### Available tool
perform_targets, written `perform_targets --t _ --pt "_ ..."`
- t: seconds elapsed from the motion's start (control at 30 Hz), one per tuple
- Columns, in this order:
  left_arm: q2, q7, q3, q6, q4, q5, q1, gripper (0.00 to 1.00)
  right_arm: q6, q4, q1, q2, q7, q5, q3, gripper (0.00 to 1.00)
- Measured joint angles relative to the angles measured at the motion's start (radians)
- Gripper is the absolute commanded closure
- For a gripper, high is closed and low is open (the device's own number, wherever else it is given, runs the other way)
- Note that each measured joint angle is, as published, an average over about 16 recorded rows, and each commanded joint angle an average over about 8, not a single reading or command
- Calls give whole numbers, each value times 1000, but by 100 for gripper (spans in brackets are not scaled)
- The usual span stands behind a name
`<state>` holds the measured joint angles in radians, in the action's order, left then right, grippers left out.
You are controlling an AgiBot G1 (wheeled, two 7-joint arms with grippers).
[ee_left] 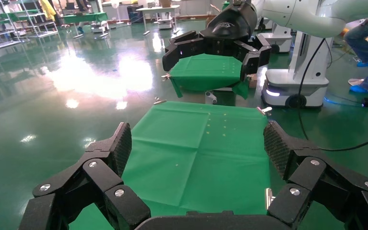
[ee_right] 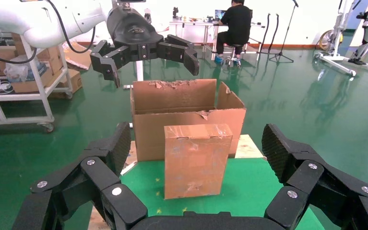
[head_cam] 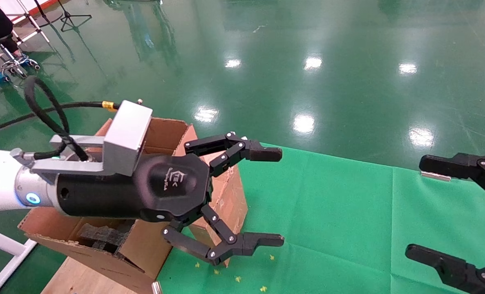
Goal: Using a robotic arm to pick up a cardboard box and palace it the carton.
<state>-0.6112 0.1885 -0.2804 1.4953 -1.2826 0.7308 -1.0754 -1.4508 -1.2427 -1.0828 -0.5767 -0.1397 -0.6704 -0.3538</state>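
The black foam [head_cam: 103,237] is well below the carton's rim. The cardboard box [head_cam: 231,197] will go all the way inside when I lower it.
The small reddish-brown taped cardboard box [ee_right: 197,160] stands upright on the green cloth, just in front of the carton [ee_right: 172,98]. In the head view the cardboard box [head_cam: 231,192] shows behind the left gripper's fingers, next to the large carton [head_cam: 162,132] with black foam [head_cam: 99,236] inside. My left gripper [head_cam: 282,197], on the white arm, is open and empty, hovering above the box beside the carton; it also shows in the right wrist view [ee_right: 150,72]. My right gripper [head_cam: 414,206] is open and empty at the table's right, facing the box.
The green cloth [head_cam: 348,212] covers the table. The carton rests on a wooden board [head_cam: 83,277] at the table's left end. Glossy green floor surrounds it. A seated person [ee_right: 237,24] and a trolley [ee_right: 23,81] stand far behind the carton.
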Motion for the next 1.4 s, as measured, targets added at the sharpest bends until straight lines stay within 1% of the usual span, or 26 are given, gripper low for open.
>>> perform_targets --t 0.3,0.33,0.57,0.6,0.83,1.03,1.2,1.4 --pt "0 0 0 0 0 0 0 0 0 0 0 0 0 0 0 0" --pt "0 0 0 0 0 0 0 0 0 0 0 0 0 0 0 5" --pt "0 0 0 0 0 0 0 0 0 0 0 0 0 0 0 92" --pt "0 0 0 0 0 0 0 0 0 0 0 0 0 0 0 100" --pt "5 8 -5 1 0 11 -6 0 0 0 0 0 0 0 0 100" --pt "23 59 -28 -5 -4 62 -40 0 0 0 0 0 0 0 0 100" --pt "46 144 -60 -21 -10 135 -86 0 0 0 0 0 0 0 0 100" --pt "85 289 -103 -56 -26 241 -144 0 0 0 0 0 0 0 0 100"
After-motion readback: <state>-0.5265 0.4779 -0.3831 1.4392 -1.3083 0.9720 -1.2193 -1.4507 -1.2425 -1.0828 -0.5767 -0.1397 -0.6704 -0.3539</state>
